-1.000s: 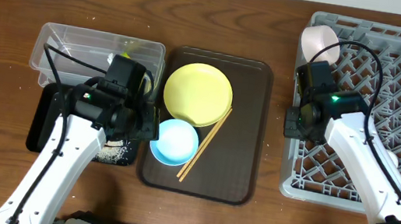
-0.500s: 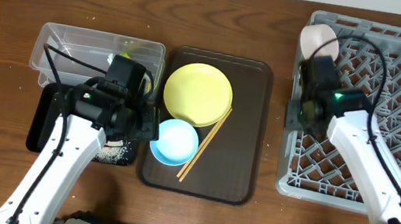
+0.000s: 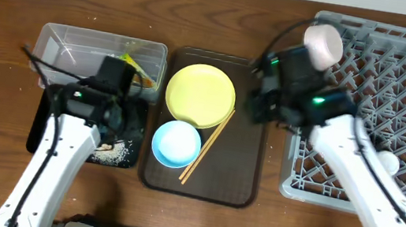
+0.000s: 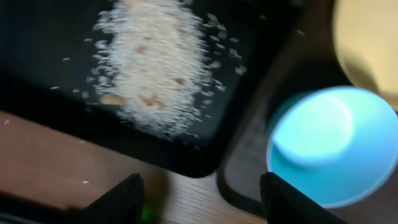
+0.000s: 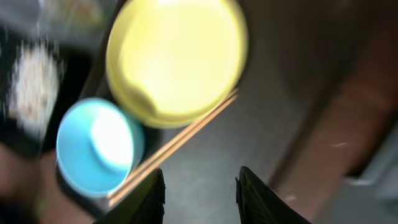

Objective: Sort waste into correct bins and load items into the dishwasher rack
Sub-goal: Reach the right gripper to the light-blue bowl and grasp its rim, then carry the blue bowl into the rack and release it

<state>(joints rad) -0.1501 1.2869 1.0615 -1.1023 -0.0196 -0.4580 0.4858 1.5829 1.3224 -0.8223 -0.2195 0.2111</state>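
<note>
The light blue bowl is empty and its rim by the chopsticks is clear of the plate, so my right gripper keeps going toward that rim and closes there.
The round yellow plate, light blue bowl and wooden chopsticks lie on the brown serving tray. My right gripper is open and empty above that tray, right of the plate. In the right wrist view my gripper hovers over bare tray, with the plate, bowl and chopsticks ahead. My left gripper is open and empty above the black tray holding white rice crumbs. The wrapper lies in the clear tub.
The grey dishwasher rack fills the right side, with a white bowl in its far-left corner and a small white thing lower down. The left wrist view shows the crumbs and the blue bowl near its open fingers.
My right arm has swung left from the rack's edge to above the brown tray. My left arm has pulled back a little to the left, away from the blue bowl.
</note>
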